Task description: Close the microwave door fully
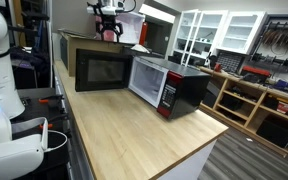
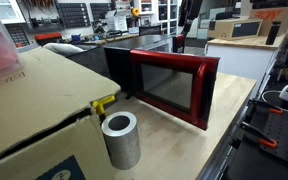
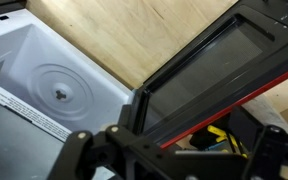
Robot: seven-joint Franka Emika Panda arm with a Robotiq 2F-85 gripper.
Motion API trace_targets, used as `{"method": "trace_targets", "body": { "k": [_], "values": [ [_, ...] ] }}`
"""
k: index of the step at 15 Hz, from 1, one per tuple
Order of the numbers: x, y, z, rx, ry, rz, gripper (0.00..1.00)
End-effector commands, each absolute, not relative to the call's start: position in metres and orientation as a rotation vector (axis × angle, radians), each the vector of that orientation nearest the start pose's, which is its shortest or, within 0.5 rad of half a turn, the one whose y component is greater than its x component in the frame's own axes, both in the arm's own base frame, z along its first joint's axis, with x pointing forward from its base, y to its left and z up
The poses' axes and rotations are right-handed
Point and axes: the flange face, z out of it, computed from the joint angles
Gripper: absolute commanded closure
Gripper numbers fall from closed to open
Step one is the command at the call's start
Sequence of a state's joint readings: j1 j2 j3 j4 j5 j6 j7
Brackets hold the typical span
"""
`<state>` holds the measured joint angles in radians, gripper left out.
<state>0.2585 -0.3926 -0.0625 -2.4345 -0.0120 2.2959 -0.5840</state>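
My gripper is about to push the microwave door (image 1: pixel 102 70), which stands upright, joined along the microwave's side edge (image 1: pixel 131 73), so it should swing sideways across the microwave's opening.
The microwave (image 1: pixel 184 85) stands on the wooden counter with its pale interior and turntable (image 3: pixel 59 90) exposed. The microwave door (image 1: pixel 102 70) stands wide open, swung out to the side. Its black inner face shows in an exterior view, and its red-framed outer face (image 2: pixel 172 85) shows in the other exterior one. In the wrist view the door (image 3: pixel 219 65) runs diagonally, seen from above its top edge. My gripper (image 1: pixel 107 22) hangs above the door's top edge, apart from it. Its dark fingers (image 3: pixel 174 160) are spread and hold nothing.
A brown cardboard box (image 1: pixel 89 40) sits behind the door and fills the near left of an exterior view (image 2: pixel 34 100). A grey metal cylinder (image 2: pixel 119 140) and a yellow clip (image 2: pixel 104 103) are beside it. The wooden counter (image 1: pixel 134 135) extends forward. White cabinets (image 1: pixel 219 30) stand beyond.
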Motion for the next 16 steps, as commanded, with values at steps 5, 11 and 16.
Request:
{"method": "trace_targets", "body": {
  "k": [5,11,16],
  "values": [
    [0.444,0.078,0.468,-2.930,-1.153,-0.380,0.00],
    [0.453,0.131,0.458,-2.776,-1.351,-0.400,0.00],
    [0.461,0.193,0.456,-2.592,-1.700,-0.370,0.00]
  ]
}}
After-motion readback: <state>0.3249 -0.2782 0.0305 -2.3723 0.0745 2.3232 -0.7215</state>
